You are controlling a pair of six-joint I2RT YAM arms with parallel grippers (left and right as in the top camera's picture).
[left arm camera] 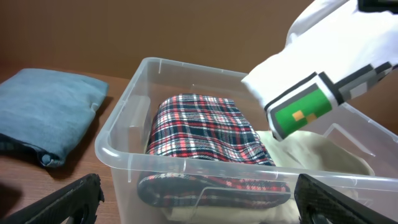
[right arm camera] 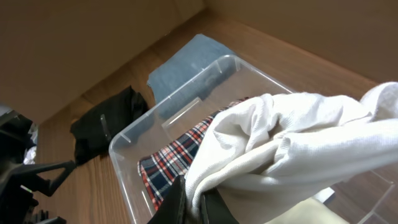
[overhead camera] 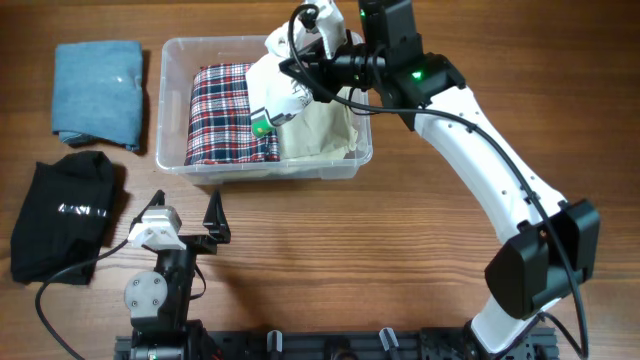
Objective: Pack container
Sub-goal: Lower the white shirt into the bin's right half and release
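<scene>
The white garment (overhead camera: 275,94) hangs over the cream cloth (overhead camera: 325,132) inside the container's sides. My right gripper should keep moving the garment down until it touches that cloth, then let go.
The clear plastic container (overhead camera: 176,100) stands at the back middle of the table. It holds a folded red plaid cloth (overhead camera: 228,112) on its left side and a cream cloth (overhead camera: 322,130) on its right. My right gripper (overhead camera: 312,62) is shut on a white garment with a green patch (overhead camera: 285,85) and holds it above the container's right half. It pinches the white fabric (right arm camera: 292,149) in the right wrist view, jaws (right arm camera: 198,202) closed on a fold. My left gripper (overhead camera: 188,212) is open and empty, low in front of the container (left arm camera: 118,149).
A folded blue cloth (overhead camera: 98,92) lies at the back left of the table. A black garment (overhead camera: 65,215) lies at the front left. The right arm (overhead camera: 490,170) stretches across the right side of the table.
</scene>
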